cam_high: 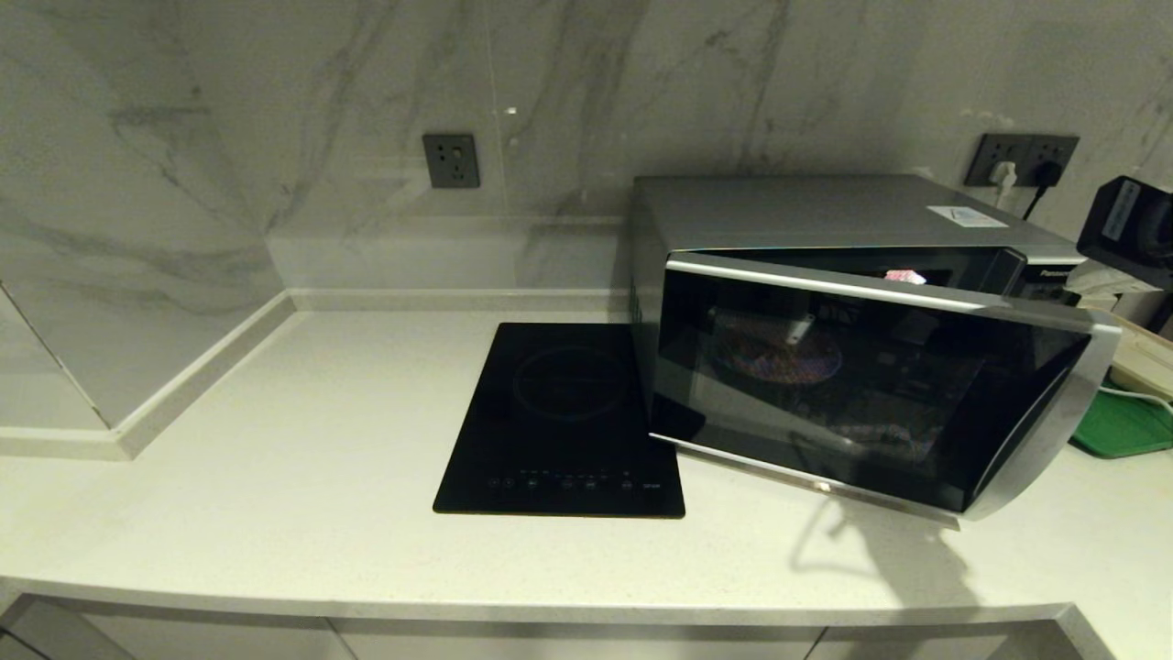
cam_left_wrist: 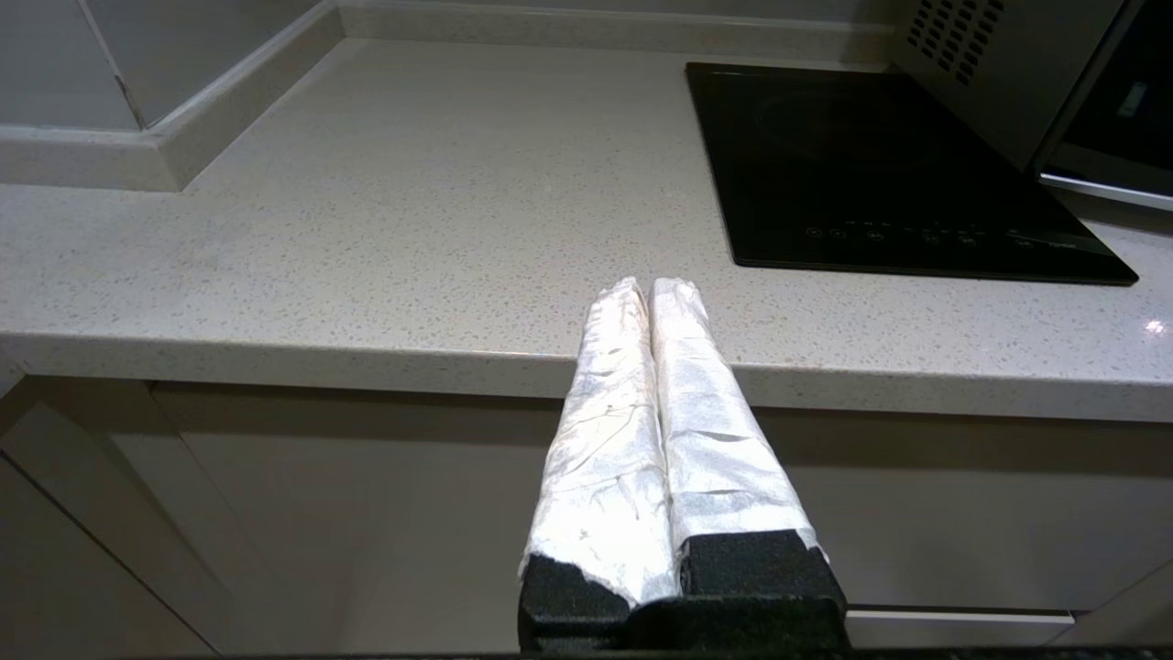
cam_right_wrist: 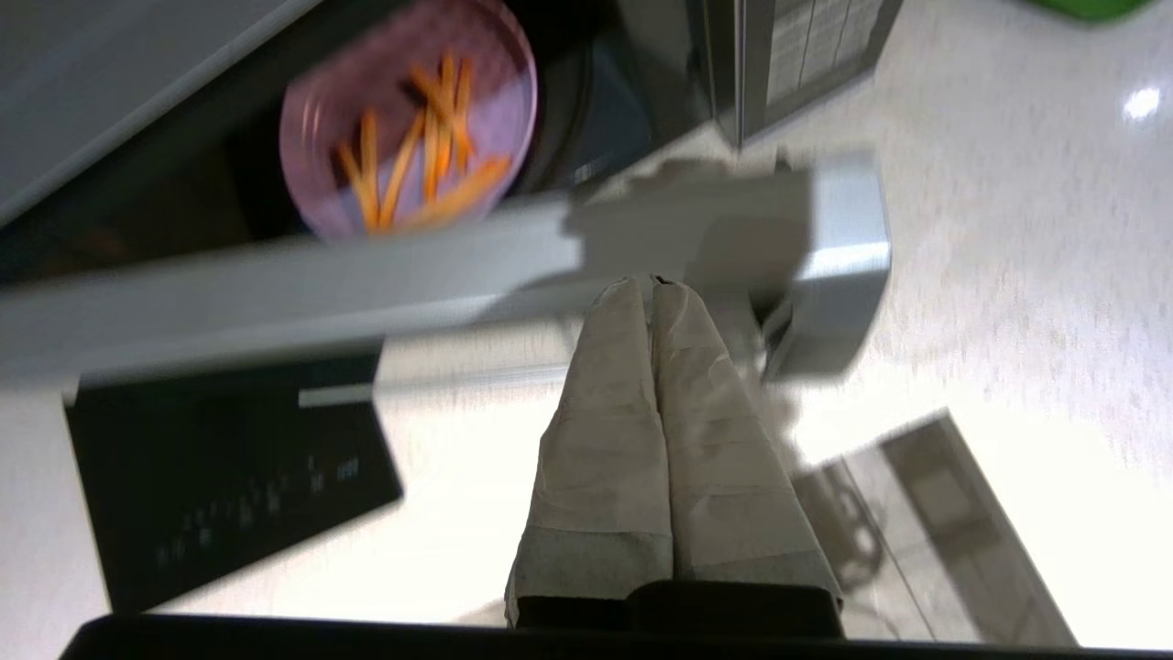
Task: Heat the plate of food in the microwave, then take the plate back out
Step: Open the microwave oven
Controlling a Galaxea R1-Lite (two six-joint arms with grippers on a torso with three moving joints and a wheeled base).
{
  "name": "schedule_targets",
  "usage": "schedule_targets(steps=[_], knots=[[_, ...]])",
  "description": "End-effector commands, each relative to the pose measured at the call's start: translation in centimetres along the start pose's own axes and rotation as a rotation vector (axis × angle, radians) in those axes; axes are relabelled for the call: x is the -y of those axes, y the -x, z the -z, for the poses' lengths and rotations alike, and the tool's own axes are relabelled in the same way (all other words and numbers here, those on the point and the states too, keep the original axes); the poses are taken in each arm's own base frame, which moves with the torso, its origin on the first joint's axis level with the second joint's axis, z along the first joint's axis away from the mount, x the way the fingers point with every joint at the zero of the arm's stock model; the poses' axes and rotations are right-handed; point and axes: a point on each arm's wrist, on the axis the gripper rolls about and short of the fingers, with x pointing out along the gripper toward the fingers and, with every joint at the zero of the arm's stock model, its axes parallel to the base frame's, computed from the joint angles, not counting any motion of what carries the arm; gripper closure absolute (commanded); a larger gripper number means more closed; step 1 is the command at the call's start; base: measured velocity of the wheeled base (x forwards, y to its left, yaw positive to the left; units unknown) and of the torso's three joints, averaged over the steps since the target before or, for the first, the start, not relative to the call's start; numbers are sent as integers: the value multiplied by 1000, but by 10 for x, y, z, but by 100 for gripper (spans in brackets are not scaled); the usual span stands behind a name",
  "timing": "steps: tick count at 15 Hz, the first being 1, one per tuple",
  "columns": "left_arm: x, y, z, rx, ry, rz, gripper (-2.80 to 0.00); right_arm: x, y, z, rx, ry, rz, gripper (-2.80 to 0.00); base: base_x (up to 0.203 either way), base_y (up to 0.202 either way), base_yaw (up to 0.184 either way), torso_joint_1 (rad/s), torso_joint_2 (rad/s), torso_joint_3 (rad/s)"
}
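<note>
The microwave door (cam_high: 841,379) is only partway open across the plate. Next, my right gripper moves around the door's free edge (cam_high: 1050,434) and pushes the door wide open from the inside.
The silver-grey microwave (cam_high: 825,215) stands at the right of the counter, its dark glass door (cam_high: 871,385) swung partly open. In the right wrist view the pale lilac plate of food (cam_right_wrist: 408,119), with orange fry-like sticks, sits inside the oven behind the door's silver edge (cam_right_wrist: 275,293). My right gripper (cam_right_wrist: 652,282) is shut and holds nothing. Its tips are right at that door edge near the free corner, and I cannot tell whether they touch it. My left gripper (cam_left_wrist: 651,284) is shut and empty, parked low in front of the counter's front edge. Only my right gripper shows in the head view.
A flat black cooktop (cam_high: 564,422) lies on the counter just left of the microwave, partly under the open door. A green flat tray (cam_high: 1123,426) and a beige tray (cam_high: 1141,362) sit to the microwave's right. A marble wall runs behind, with a raised ledge (cam_high: 137,367) at the left.
</note>
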Motion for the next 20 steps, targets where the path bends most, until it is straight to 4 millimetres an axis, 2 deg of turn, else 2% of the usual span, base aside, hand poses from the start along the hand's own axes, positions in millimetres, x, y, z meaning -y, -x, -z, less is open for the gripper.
schedule_targets(steps=[1, 5, 10, 15, 20], knots=[[0, 0, 0, 0, 1, -1, 0, -5, -28, -9, 31, -21, 5, 0, 0, 0, 0, 0, 0, 0], [0, 0, 0, 0, 1, -1, 0, -14, -61, -25, 25, -50, -49, 0, 0, 0, 0, 0, 0, 0], [0, 0, 0, 0, 1, -1, 0, -8, -84, -24, -14, -56, -5, 0, 0, 0, 0, 0, 0, 0], [0, 0, 0, 0, 1, -1, 0, -4, -72, -19, -99, -44, -42, 0, 0, 0, 0, 0, 0, 0], [0, 0, 0, 0, 1, -1, 0, 8, -41, -6, -152, 28, -105, 0, 0, 0, 0, 0, 0, 0]])
